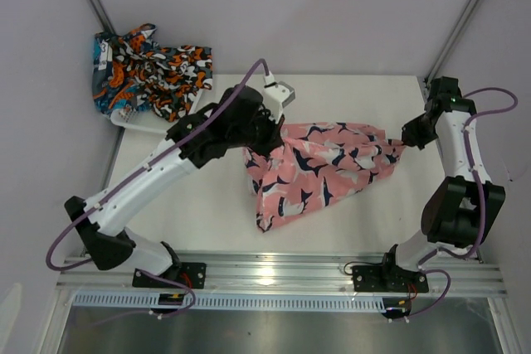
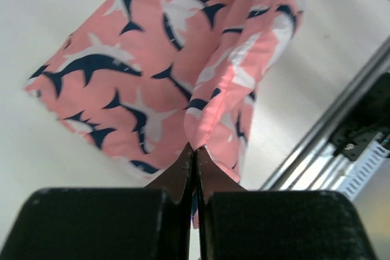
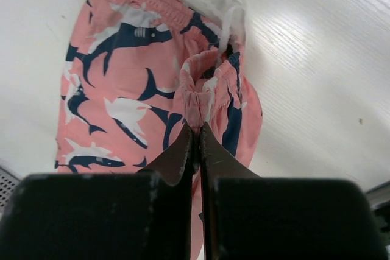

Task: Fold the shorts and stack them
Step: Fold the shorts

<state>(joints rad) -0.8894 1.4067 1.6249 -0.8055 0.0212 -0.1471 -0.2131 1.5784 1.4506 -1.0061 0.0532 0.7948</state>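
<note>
The pink shorts' held edge spans taut to my right gripper, so my left gripper keeps drawing it toward the table's open back until it lies flat.
The pink shorts with navy and white sharks hang stretched between both grippers over the middle of the table, their lower part resting on it. My left gripper is shut on their left edge; in the left wrist view the gripper pinches a fold of pink fabric. My right gripper is shut on the elastic waistband at the right; in the right wrist view the gripper pinches the gathered waistband. The teal, orange and white patterned shorts lie crumpled at the back left.
A white mesh basket sits under the crumpled shorts at the table's back left corner. The white table ends at a metal rail along the near edge. Grey walls and frame posts enclose the back.
</note>
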